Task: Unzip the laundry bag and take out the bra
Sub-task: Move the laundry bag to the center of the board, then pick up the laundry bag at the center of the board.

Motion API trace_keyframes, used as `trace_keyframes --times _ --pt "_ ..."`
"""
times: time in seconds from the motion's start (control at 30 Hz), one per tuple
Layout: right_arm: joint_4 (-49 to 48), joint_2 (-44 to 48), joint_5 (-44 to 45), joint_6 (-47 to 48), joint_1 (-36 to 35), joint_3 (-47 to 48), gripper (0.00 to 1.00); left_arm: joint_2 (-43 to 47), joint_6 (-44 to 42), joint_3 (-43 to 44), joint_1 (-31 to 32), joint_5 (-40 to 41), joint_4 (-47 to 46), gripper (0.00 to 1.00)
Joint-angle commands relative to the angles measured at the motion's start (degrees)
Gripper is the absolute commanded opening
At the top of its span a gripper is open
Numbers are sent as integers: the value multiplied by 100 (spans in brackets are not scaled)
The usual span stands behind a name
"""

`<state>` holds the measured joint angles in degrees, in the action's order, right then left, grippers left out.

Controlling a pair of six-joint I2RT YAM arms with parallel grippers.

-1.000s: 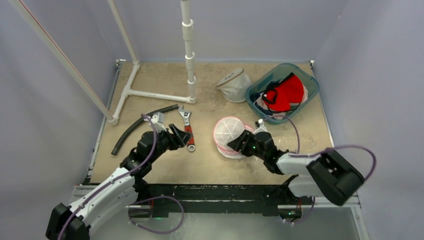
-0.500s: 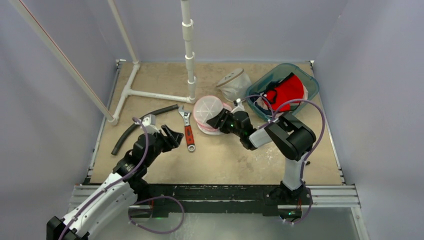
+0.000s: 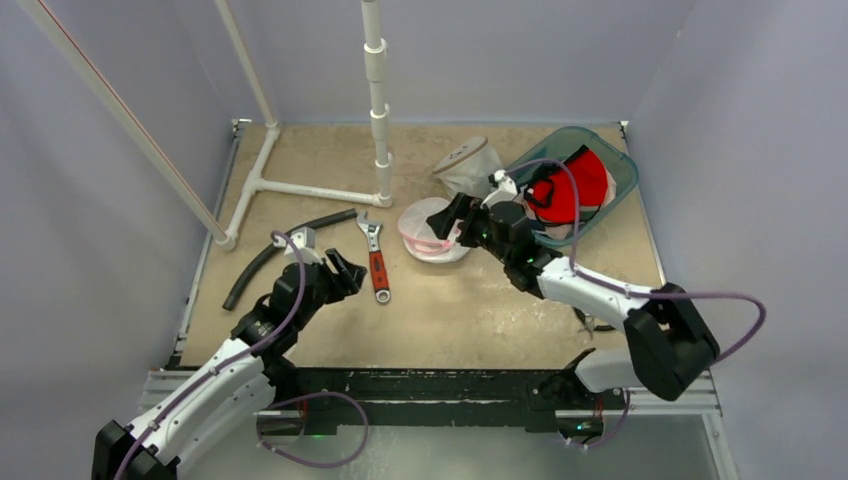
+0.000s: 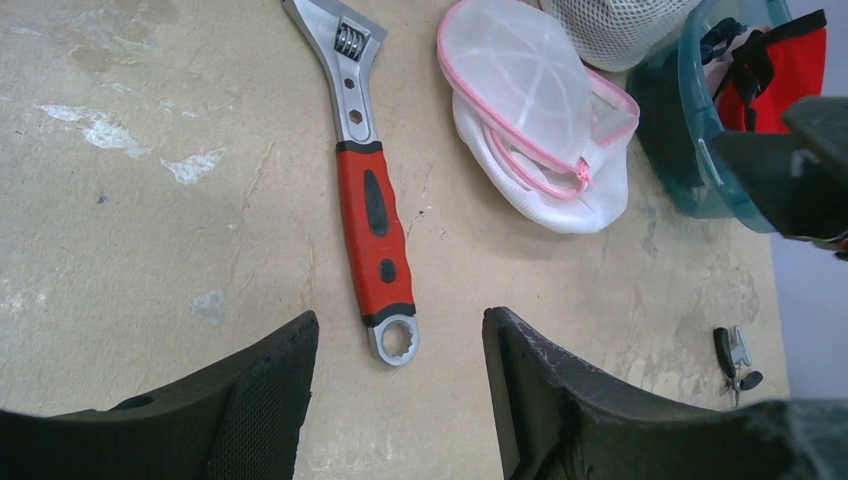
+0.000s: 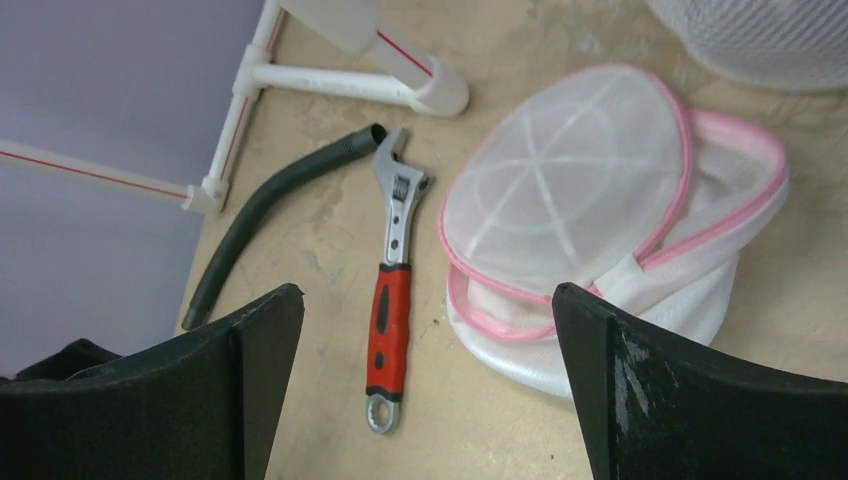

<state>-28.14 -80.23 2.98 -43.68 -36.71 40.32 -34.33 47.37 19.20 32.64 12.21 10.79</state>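
Note:
The second mesh bag's tan rim [image 3: 461, 153] stands clear of the teal bin, so my open right gripper should keep going toward that rim [image 3: 456, 157] and close there.
The laundry bag [image 3: 430, 232] is a white mesh dome with pink zip trim, lying on the table right of the wrench. It also shows in the left wrist view [image 4: 530, 110] and the right wrist view [image 5: 570, 190]. Its domed top gapes along the pink edge, and pale pink fabric [image 5: 500, 300] shows in the gap. My right gripper [image 3: 455, 218] is open just right of and above the bag, holding nothing [image 5: 428, 300]. My left gripper [image 3: 342, 272] is open and empty, low over the table near the wrench's ring end [image 4: 398, 325].
A red-handled wrench [image 3: 376, 262] lies left of the bag. A black hose [image 3: 280, 252] and a white PVC pipe frame [image 3: 310, 188] are at the left. A second mesh bag [image 3: 468, 168] and a teal bin [image 3: 622, 175] with a red garment are behind. Small pliers [image 3: 590, 322] lie at the front right.
My right gripper moved the bag from the table's front centre toward the back beside the wrench, then let go and drew off to its right. My left gripper pulled back slightly.

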Motion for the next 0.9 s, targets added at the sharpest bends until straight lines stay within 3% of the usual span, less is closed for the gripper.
trace_keyframes --times 0.0,0.1,0.2,0.57,0.87 --pt "1248 335 338 597 114 617 98 -48 -55 211 -11 -44 -352 60" --pt "1215 344 566 576 222 748 97 -67 2 175 -4 -76 -380 60" --pt "1154 125 406 89 796 1011 94 -40 82 140 -4 -102 -384 60" --pt "2720 -2213 1610 165 997 4384 92 -78 129 320 -10 -99 -295 60" --pt "3818 -3475 2357 501 1126 5999 93 -312 153 301 -4 -222 -481 60"
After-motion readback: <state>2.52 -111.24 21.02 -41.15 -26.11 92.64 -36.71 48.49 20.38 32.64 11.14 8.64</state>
